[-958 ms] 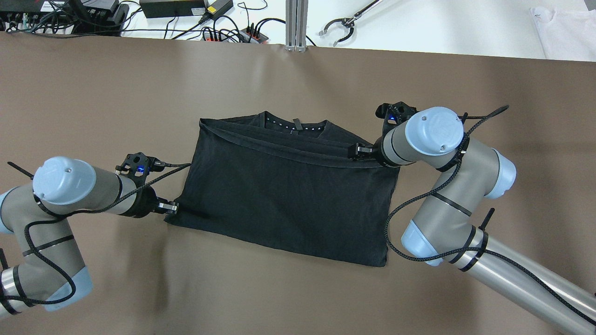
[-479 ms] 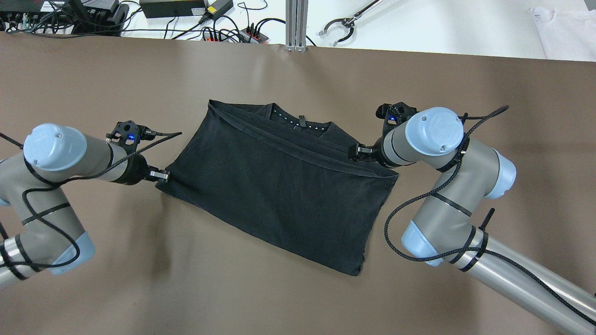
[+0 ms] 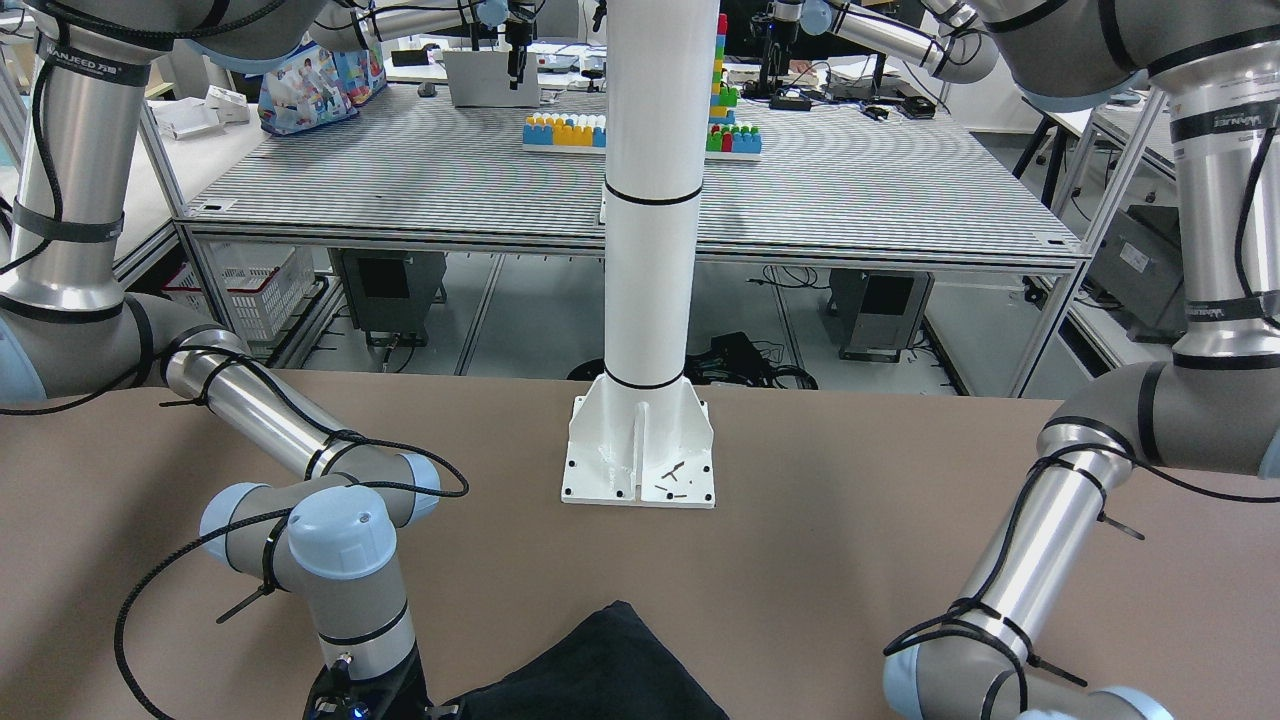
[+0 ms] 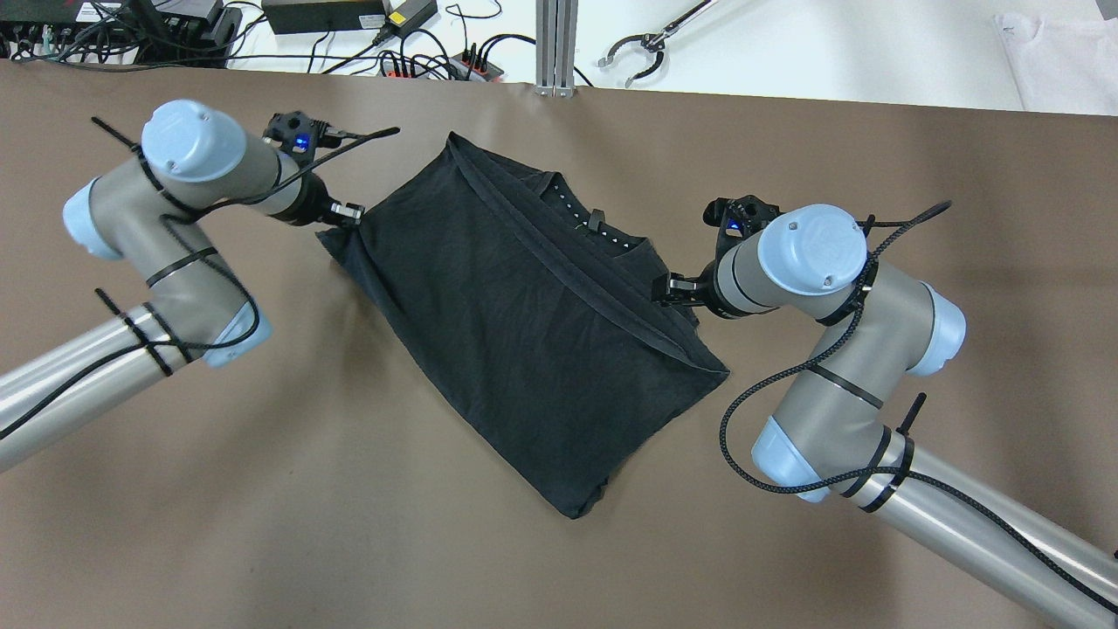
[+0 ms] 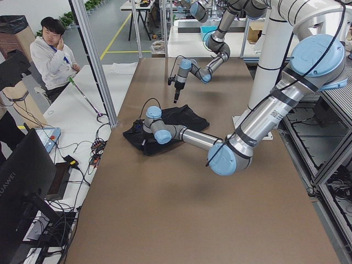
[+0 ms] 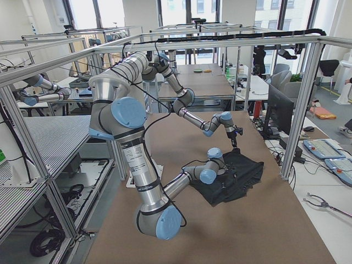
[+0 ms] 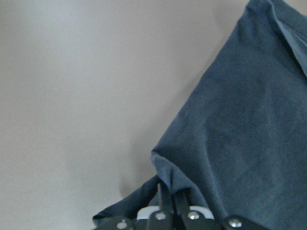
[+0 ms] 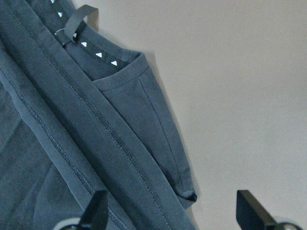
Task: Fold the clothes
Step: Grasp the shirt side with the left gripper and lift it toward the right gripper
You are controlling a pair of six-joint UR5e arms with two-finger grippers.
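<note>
The folded layers (image 8: pixel 98 117) lie flat on top of each other, so the black shirt (image 3: pixel 606 674) will slide along in one piece and keep its folds when the robot pulls the shirt's lifted hem.
The clothes are one black folded shirt (image 4: pixel 524 323) lying askew on the brown table, neck tape and hemmed edge facing the far right. My left gripper (image 4: pixel 349 212) is shut on its far-left corner; in the left wrist view (image 7: pixel 168 194) the cloth bunches between the closed fingers. My right gripper (image 4: pixel 668 286) sits at the shirt's right edge by the sleeve. In the right wrist view (image 8: pixel 175 213) its fingers are spread wide, one over the cloth, one over bare table. The shirt also shows in the front view (image 3: pixel 600 670) and in the left view (image 5: pixel 176 124).
The white pillar's base plate (image 3: pixel 640 450) stands on the robot's side of the shirt. Beyond the table's far edge are cables and power strips (image 4: pixel 419 61), an aluminium post (image 4: pixel 556 44), a grabber tool (image 4: pixel 638 54) and a white cloth (image 4: pixel 1057 61). A person (image 5: pixel 52 55) sits by the far side.
My left gripper has swung from near-left to far-left, dragging the shirt's corner with it. The shirt has turned about its right edge. The right gripper has barely moved.
</note>
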